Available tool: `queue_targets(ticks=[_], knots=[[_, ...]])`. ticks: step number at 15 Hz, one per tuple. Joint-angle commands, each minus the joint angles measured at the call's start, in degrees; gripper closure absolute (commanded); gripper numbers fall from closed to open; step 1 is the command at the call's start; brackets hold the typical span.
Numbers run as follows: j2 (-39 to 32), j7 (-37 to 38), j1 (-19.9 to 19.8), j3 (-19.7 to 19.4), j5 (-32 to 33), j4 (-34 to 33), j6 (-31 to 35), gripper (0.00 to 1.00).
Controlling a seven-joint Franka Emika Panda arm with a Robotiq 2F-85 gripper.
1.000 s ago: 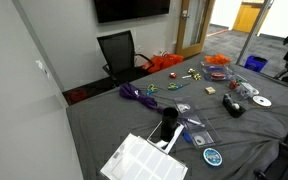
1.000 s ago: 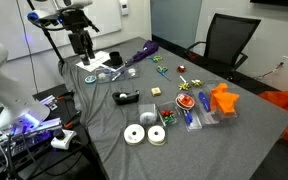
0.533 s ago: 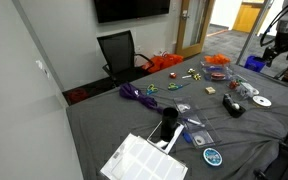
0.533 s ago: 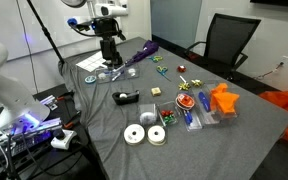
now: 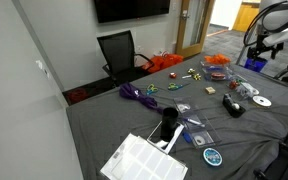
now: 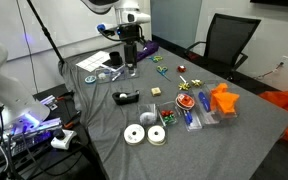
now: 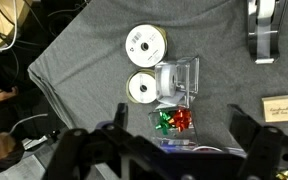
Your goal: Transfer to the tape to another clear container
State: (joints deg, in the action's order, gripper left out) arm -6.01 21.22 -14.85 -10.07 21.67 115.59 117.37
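Observation:
The gripper's open fingers face across the thin side (image 7: 188, 80) of the clear container holding the tape (image 7: 174, 83), so the robot should keep moving the gripper closer until they can close on that side.
My gripper (image 6: 131, 62) hangs open and empty above the grey table, near two ribbon spools. In the wrist view its two fingers (image 7: 181, 120) stand wide apart with nothing between them. Ahead of it a small clear container (image 7: 176, 80) holds a whitish round thing that may be the tape; it is too small to tell. The container also shows in an exterior view (image 6: 169, 117). A second clear container (image 7: 174, 123) beside it holds a green and a red bow. More clear containers (image 6: 106, 74) lie near the white gridded tray (image 6: 92, 62).
Two white ribbon spools (image 7: 146, 43) (image 7: 141, 88) lie next to the clear container. A black tape dispenser (image 6: 126, 97), a beige square (image 7: 277, 108), an orange item (image 6: 222, 100) and a teal disc (image 5: 213, 157) lie on the cloth. An office chair (image 6: 224, 40) stands at the far edge.
The arm has swung away from the white gridded tray towards the middle of the table. The gripper stays open and empty. No object has moved.

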Motion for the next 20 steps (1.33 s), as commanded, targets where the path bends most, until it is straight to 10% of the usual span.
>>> queue_targets(ticks=[1, 20], knots=[[-0.7, 0.0, 1.4, -1.5, -0.2, -0.9, -0.2, 0.0], [-29.9, 2.7, 6.0, -6.0, 5.4, -16.1, 5.6, 0.0]])
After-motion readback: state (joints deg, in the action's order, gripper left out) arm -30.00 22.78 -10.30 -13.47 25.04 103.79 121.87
